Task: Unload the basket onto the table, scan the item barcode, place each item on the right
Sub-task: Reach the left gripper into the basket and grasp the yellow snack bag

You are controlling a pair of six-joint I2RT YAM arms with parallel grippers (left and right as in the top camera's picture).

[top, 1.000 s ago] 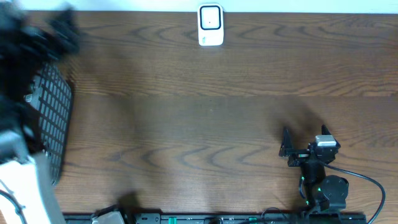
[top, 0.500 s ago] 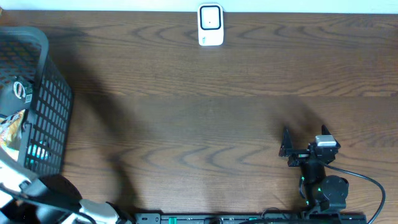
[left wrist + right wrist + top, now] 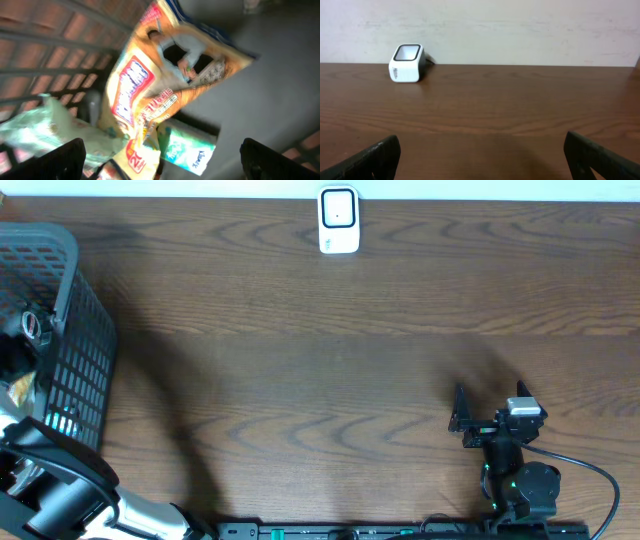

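Note:
My left gripper keeps going down until its fingers are on both sides of the printed figure [image 3: 184, 59], because the orange and yellow snack bag [image 3: 147, 95] lies uncovered over the green tissue pack.
A black mesh basket [image 3: 85, 340] stands at the table's left edge with several packaged items inside. In the left wrist view I look down into it: an orange and yellow snack bag [image 3: 150, 85] lies on top, a green tissue pack [image 3: 192, 147] under it, and a pale green packet [image 3: 45, 125] to the left. My left gripper [image 3: 160, 165] hangs open above them, holding nothing. A white barcode scanner [image 3: 338, 220] stands at the table's far edge, also in the right wrist view [image 3: 407, 63]. My right gripper [image 3: 488, 402] rests open and empty at the front right.
My left arm [image 3: 60, 480] comes in from the front left corner beside the basket. A round item with a white ring [image 3: 35, 325] shows by the basket's right wall. Bare brown wood lies between the basket, the scanner and my right gripper [image 3: 480, 160].
My left arm has swung from the far left corner to the front left, uncovering the basket. The right arm has not moved.

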